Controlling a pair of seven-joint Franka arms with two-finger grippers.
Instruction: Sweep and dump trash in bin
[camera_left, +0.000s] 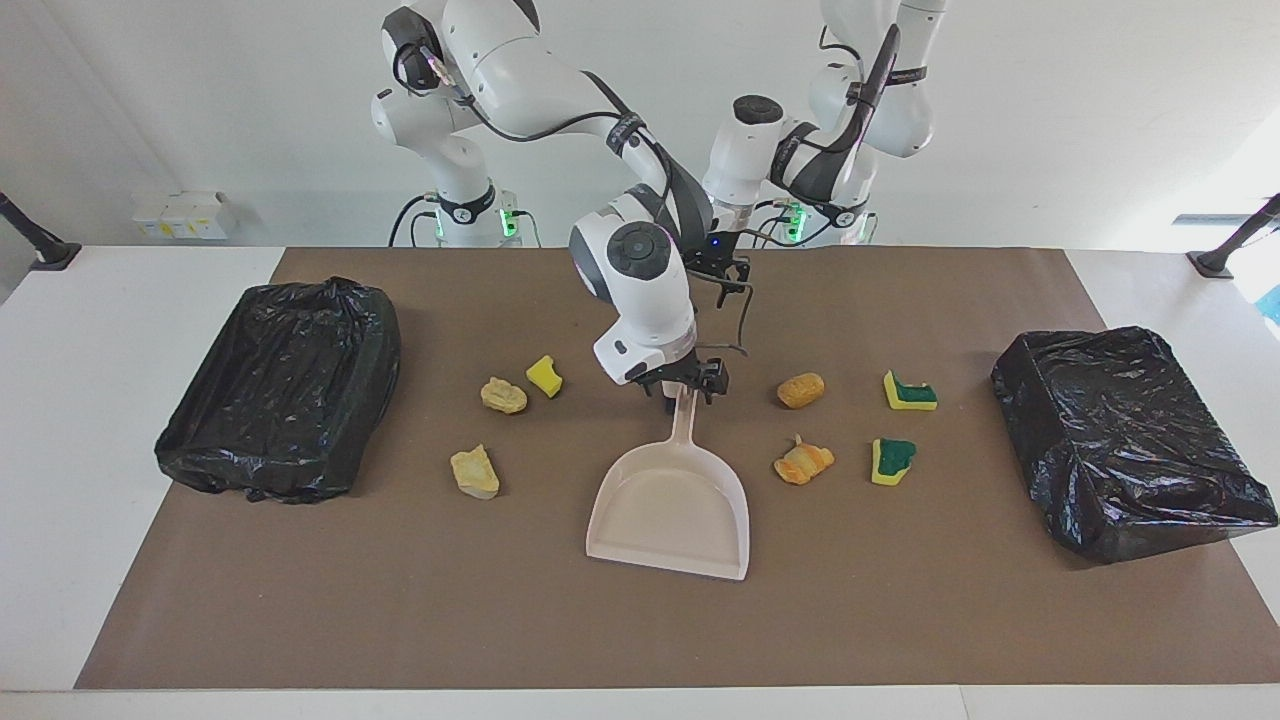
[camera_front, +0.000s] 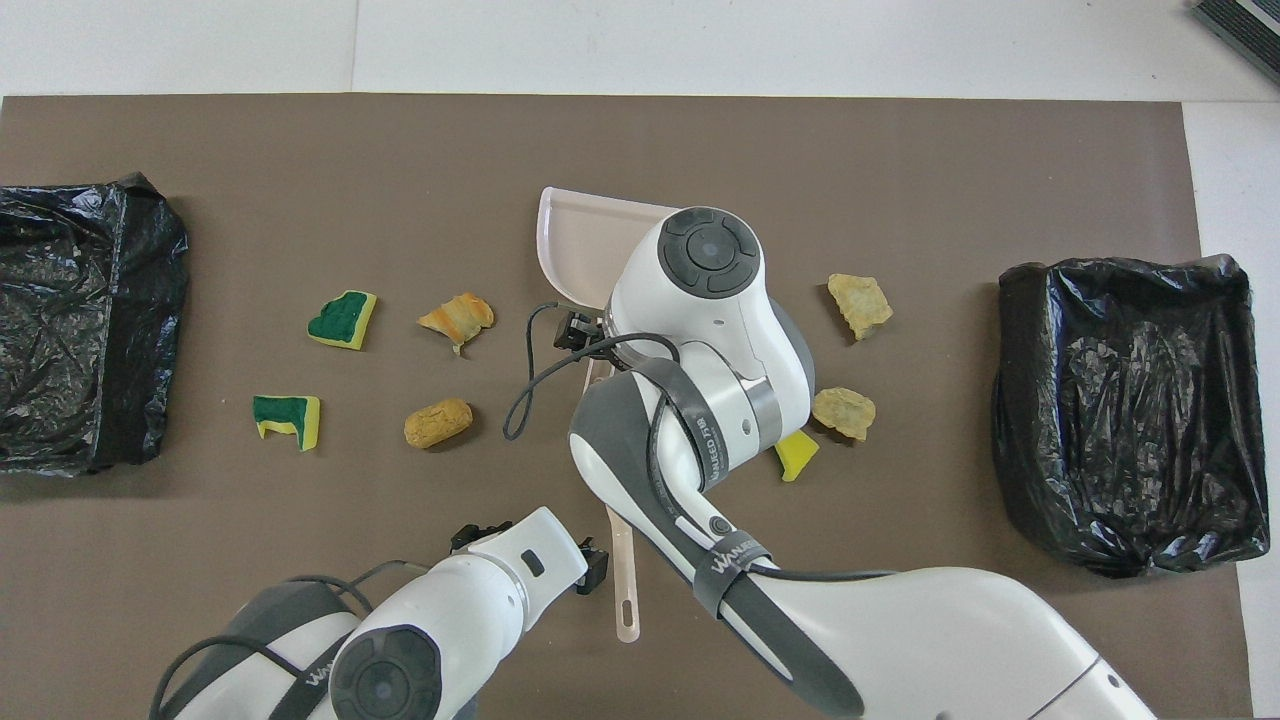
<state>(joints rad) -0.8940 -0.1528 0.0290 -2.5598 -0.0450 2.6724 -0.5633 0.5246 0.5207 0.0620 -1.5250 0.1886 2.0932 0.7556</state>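
Note:
My left gripper should continue to move its open fingers across, as the beige stick-like handle's end (camera_front: 626, 614) lies clear beside them, until they straddle it (camera_front: 623, 564), and then close.
The beige dustpan (camera_left: 670, 500) lies at mid-table, empty, its handle pointing toward the robots; it also shows in the overhead view (camera_front: 580, 240). My right gripper (camera_left: 685, 388) is open above the place where the handle joins the pan. My left gripper (camera_left: 730, 275) waits low, nearer the robots, beside another tool's beige stick-like handle (camera_front: 625, 585). Trash lies either side of the pan. A tan lump (camera_left: 503, 395), a yellow sponge piece (camera_left: 545, 376) and a pale lump (camera_left: 475, 472) lie toward the right arm's end. Two orange lumps (camera_left: 800, 390) (camera_left: 803, 463) and two yellow-green sponges (camera_left: 908, 392) (camera_left: 892, 460) lie toward the left arm's end.
A bin lined with a black bag (camera_left: 280, 400) stands at the right arm's end of the brown mat. A second black-bagged bin (camera_left: 1130, 440) stands at the left arm's end. The right arm's wrist hides part of the pan's handle in the overhead view.

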